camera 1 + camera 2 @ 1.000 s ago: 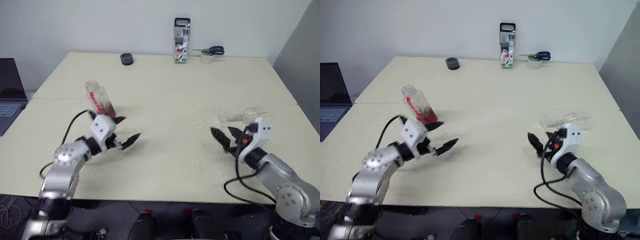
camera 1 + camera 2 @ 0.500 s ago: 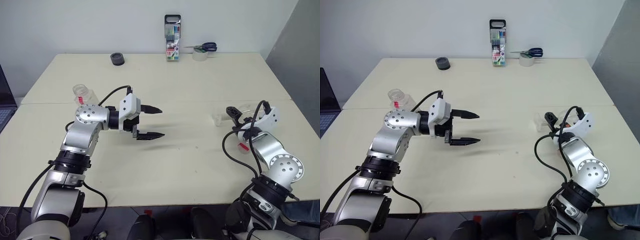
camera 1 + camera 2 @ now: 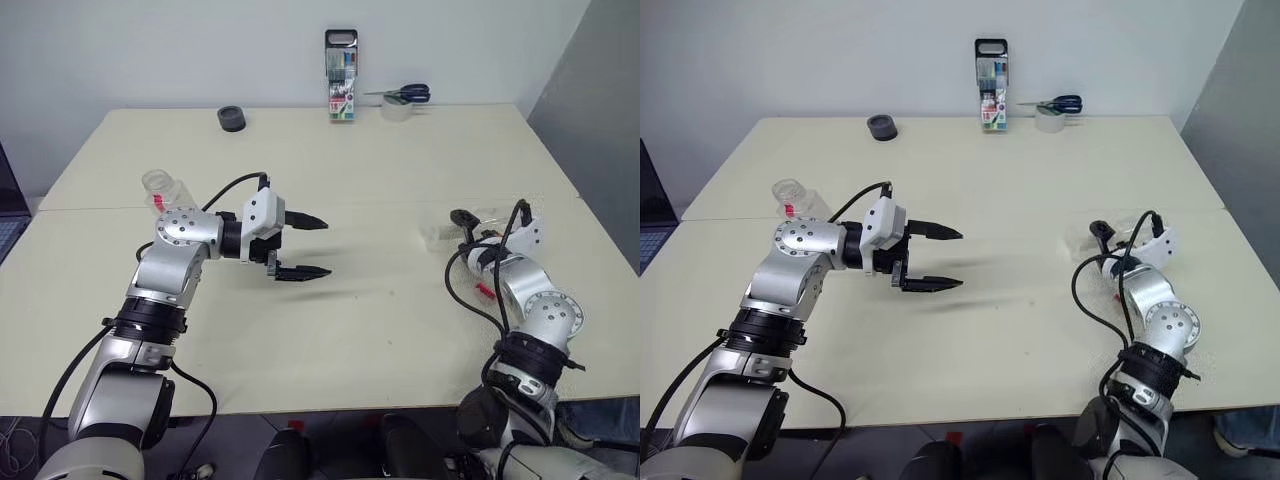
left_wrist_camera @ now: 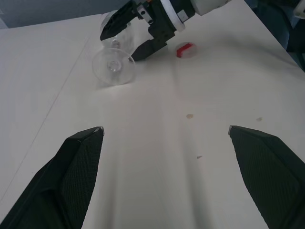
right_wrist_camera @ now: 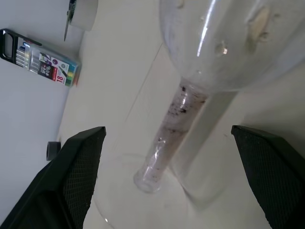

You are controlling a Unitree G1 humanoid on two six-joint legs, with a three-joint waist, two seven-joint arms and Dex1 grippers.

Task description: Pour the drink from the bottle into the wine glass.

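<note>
Next, I take the wine glass (image 3: 439, 234), lying on its side far from the bottle, by its stem (image 5: 170, 136) with my right gripper and stand it upright mid-table before pouring.
The wine glass (image 4: 113, 67) lies on its side on the right of the table, its round foot facing my left gripper. My right gripper (image 5: 167, 129) is open, with a finger on each side of the stem (image 5: 171, 121) just below the bowl (image 5: 228, 43). The clear bottle (image 3: 157, 184) is at the left behind my left arm, showing its open neck and a bit of red label. The drink is hidden by the arm. My left gripper (image 3: 327, 247) hangs open above mid-table, pointing right towards the glass, nothing between its fingers.
A small clear cap with a red strip (image 4: 186, 49) lies on the table beside my right gripper. At the far edge stand a marker-pen case (image 3: 340, 75), scissors on a tape roll (image 3: 404, 97) and a small black round thing (image 3: 231, 118). A laptop (image 3: 5, 190) sits off the left.
The camera has shifted. My left gripper rose off the table and swung to point right. My right gripper rolled and moved forward, so its fingers now straddle the glass stem.
</note>
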